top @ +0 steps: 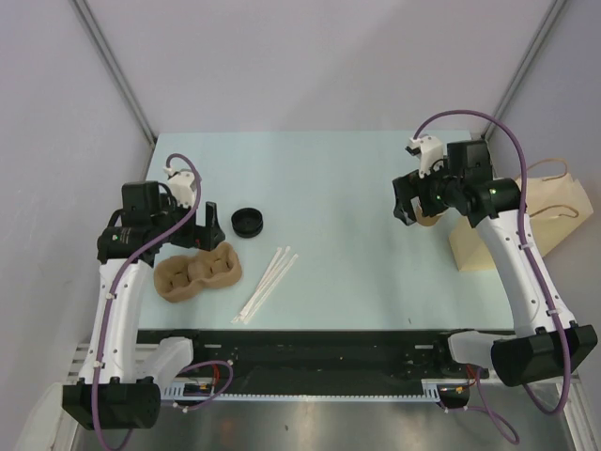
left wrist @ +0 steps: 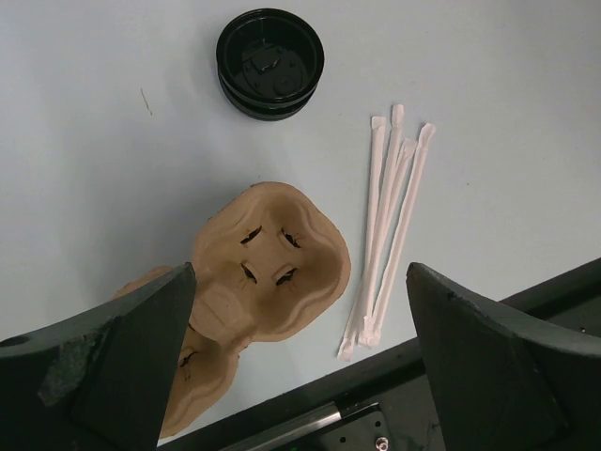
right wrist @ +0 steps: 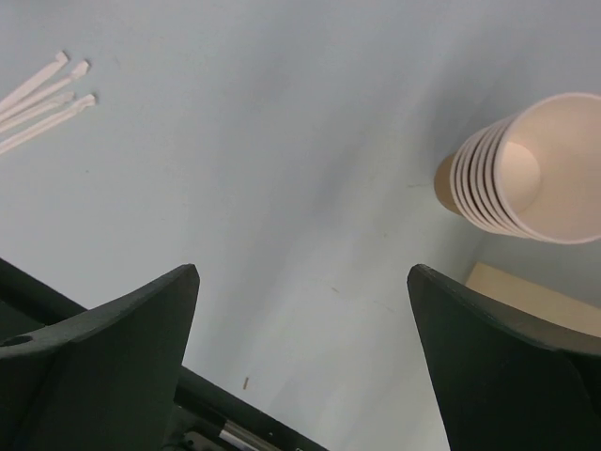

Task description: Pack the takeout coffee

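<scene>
The path from my right gripper to the cup stack's open top rim (right wrist: 554, 169) is clear. I should keep moving there until its near side (right wrist: 501, 199) is between the fingers.
No takeout coffee, a lidded cup, shows in any view. A brown moulded cup carrier (top: 197, 272) (left wrist: 268, 263) lies at the left front. My left gripper (top: 208, 233) (left wrist: 300, 272) hovers over it, open and empty. Just beyond the carrier sits a loose black lid (top: 249, 222) (left wrist: 270, 64), upside down. My right gripper (top: 402, 200) (right wrist: 302, 270) hangs open and empty over bare table at the right. A stack of lidless tan paper cups (right wrist: 526, 169) stands just beyond its right finger; the top view shows only a sliver of the stack (top: 428, 220) under the arm.
Several paper-wrapped straws (top: 266, 284) (left wrist: 390, 225) (right wrist: 42, 103) lie near the front centre. A kraft paper bag with handles (top: 526, 221) (right wrist: 526, 296) lies at the table's right edge. A black rail (top: 319, 343) runs along the near edge.
</scene>
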You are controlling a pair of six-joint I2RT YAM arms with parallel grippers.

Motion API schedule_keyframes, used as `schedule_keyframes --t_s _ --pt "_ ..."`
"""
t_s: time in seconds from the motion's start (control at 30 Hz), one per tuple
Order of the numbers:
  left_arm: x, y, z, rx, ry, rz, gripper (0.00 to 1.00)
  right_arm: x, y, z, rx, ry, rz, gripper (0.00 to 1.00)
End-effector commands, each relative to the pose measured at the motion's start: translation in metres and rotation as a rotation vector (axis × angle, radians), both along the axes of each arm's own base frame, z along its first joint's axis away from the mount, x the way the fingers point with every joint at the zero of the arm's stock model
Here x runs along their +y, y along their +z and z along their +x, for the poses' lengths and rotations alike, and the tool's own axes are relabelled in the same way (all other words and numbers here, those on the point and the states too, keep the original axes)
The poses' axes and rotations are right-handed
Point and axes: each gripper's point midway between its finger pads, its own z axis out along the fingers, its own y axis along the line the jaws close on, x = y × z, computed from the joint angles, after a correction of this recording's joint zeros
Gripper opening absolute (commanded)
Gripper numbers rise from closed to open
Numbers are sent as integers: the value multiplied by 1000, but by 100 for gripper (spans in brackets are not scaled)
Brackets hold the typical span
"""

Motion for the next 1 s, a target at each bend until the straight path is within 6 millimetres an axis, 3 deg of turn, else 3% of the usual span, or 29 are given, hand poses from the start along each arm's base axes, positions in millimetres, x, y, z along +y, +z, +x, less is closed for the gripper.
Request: schedule_keyframes --t_s 0.0,0.3,0.37,0.4,0.47,0.5,0.6,0.7,0.97 --pt "4 13 5 -53 10 25 100 -15 19 15 -99 -41 -88 100" --pt "-1 24 11 -65 8 -9 99 -31 36 40 -99 -95 -147 100" --pt "-2 26 12 -73 6 -14 100 -33 26 44 -26 -90 -133 99" --pt "-1 25 11 -69 10 -13 100 -38 33 49 -26 -104 -118 98" --pt "-2 26 11 -74 5 -15 100 -39 22 53 53 -94 -91 89" --pt "-2 26 11 -74 4 -18 99 -44 28 56 47 -106 -82 81" --pt "-4 26 9 -76 -3 -24 100 -47 21 64 84 -110 -83 67" --pt "-5 27 8 -81 -12 -25 99 -50 11 70 109 -124 -103 58" --pt "-8 31 10 -90 -26 -37 100 -67 -20 90 168 -195 -183 47"
